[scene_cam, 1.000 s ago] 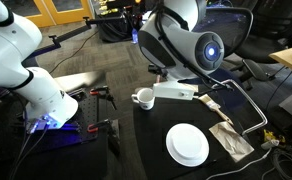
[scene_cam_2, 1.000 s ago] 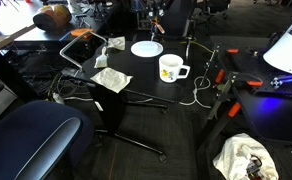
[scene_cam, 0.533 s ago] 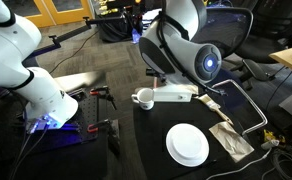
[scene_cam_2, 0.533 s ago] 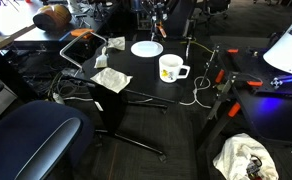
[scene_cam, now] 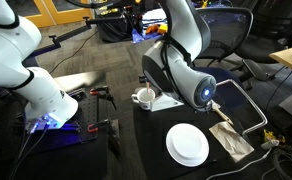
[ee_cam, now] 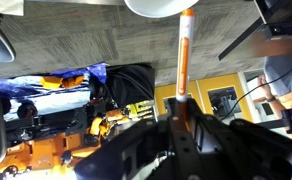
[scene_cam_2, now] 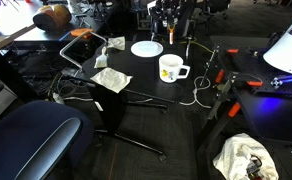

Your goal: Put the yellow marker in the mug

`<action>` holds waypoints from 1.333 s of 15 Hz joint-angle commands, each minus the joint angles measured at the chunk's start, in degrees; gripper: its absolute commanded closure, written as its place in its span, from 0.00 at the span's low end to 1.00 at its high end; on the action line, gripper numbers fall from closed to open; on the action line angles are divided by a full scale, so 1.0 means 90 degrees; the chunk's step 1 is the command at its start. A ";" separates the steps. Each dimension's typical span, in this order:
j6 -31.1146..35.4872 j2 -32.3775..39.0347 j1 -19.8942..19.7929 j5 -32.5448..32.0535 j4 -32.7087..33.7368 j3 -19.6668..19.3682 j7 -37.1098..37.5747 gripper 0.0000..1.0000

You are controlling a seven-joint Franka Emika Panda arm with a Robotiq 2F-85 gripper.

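Note:
The yellow marker's tip [ee_cam: 188, 14] is in line with the edge of the mug's rim. I should move my gripper back over the mug's opening [scene_cam_2: 173, 60] before lowering the marker.
In the wrist view my gripper [ee_cam: 179, 112] is shut on the yellow-orange marker [ee_cam: 183, 55]. The marker is yellow-orange with pale edges and sticks straight out from the jaws. Its tip points at the white mug's rim [ee_cam: 161, 6] at the top edge. The white mug [scene_cam: 143, 97] stands on the black table, with my arm [scene_cam: 186, 85] bent over it and to its right. The mug also shows in an exterior view [scene_cam_2: 171, 68], in front of the plate [scene_cam_2: 146, 48]. The gripper [scene_cam_2: 169, 28] hangs behind the plate there.
The white plate [scene_cam: 187, 145] lies near the table's front edge. Crumpled paper lies at the table's side in both exterior views [scene_cam: 229, 137] [scene_cam_2: 111, 78]. A white cable [scene_cam_2: 200, 92] trails off the table by the mug. A blue chair [scene_cam_2: 36, 135] stands close by.
The arm has swung and its wrist has turned down over the table. The marker stays in the shut jaws. The mug and plate have not moved.

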 commanded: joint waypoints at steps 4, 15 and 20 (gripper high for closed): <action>-0.0814 0.0685 -0.0062 0.0211 0.0529 -0.0083 -0.0579 0.97; -0.0720 0.1713 -0.1809 -0.0357 0.1335 0.1834 -0.0743 0.97; -0.0806 0.1952 -0.1844 -0.0622 0.1309 0.1680 -0.0743 0.97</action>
